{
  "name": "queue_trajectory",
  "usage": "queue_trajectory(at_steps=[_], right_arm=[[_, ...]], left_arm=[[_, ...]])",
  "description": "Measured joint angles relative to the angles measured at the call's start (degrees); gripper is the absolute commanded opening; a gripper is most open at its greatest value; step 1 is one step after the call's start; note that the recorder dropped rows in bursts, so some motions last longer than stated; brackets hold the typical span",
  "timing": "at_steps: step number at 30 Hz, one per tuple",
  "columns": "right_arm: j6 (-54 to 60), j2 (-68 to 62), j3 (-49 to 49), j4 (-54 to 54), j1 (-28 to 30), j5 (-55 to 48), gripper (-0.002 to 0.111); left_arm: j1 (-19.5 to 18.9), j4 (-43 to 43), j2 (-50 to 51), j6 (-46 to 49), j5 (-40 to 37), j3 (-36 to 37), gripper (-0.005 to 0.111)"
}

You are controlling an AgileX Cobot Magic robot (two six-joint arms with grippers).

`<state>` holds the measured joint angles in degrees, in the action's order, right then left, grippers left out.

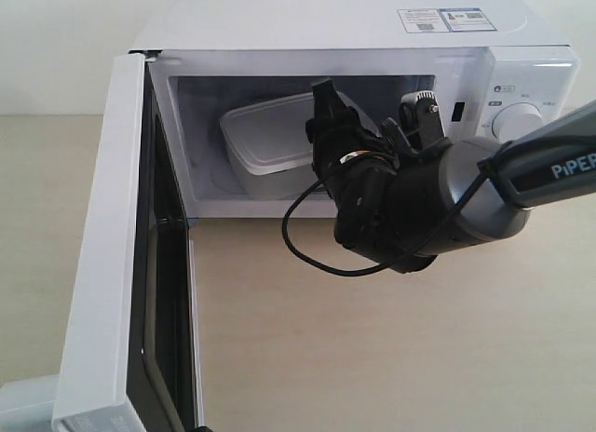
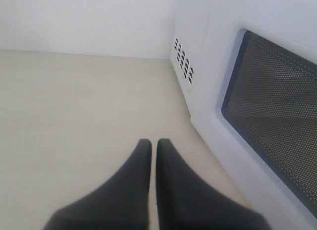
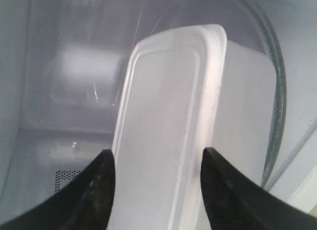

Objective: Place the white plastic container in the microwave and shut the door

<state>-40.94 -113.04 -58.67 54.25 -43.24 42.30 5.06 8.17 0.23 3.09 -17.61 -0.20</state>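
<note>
I expect the white plastic container to slide farther in and straighten a little when I push the container's near corner, because that corner sticks out toward the microwave's opening.
The white microwave stands with its door swung wide open to the left. Inside, at the left of the cavity, the white plastic container rests level on the floor. My right gripper reaches in through the opening from the right. In the right wrist view its fingers are open over the container's lid. My left gripper is shut and empty, low over the table beside the door's outer window.
The open door juts toward the table's front left. A black cable loop hangs under the right wrist. The dial panel is behind the right arm. The microwave's vented side is close to the left gripper. Bare tabletop lies in front.
</note>
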Motion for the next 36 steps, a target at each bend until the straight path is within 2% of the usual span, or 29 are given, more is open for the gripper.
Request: queue_trajectory(at_steps=[16,22,26,28,29,30,36], right_arm=[[0.48,0.17,0.16,-0.38,0.0,-3.66,0.051],[0.48,8.3,9.99,-1.38,0.0,-4.92,0.051],[8.5,15.13,14.71,-10.19,0.0,-11.66,0.051],[12.35,15.94,14.72,-11.86,0.0,-13.63,0.037],[12.91,16.03,14.72,-12.3,0.0,-14.2,0.014],[13.64,16.03,14.72,-13.8,0.0,-15.56,0.001],[14.38,16.03,14.72,-23.77,0.0,-17.99,0.0]], left_arm=[[0.0,0.0,0.0,0.0,0.0,0.0,0.004],[0.0,0.0,0.0,0.0,0.0,0.0,0.004],[0.0,0.0,0.0,0.0,0.0,0.0,0.004],[0.0,0.0,0.0,0.0,0.0,0.0,0.004],[0.0,0.0,0.0,0.0,0.0,0.0,0.004],[0.0,0.0,0.0,0.0,0.0,0.0,0.004],[0.0,0.0,0.0,0.0,0.0,0.0,0.004]])
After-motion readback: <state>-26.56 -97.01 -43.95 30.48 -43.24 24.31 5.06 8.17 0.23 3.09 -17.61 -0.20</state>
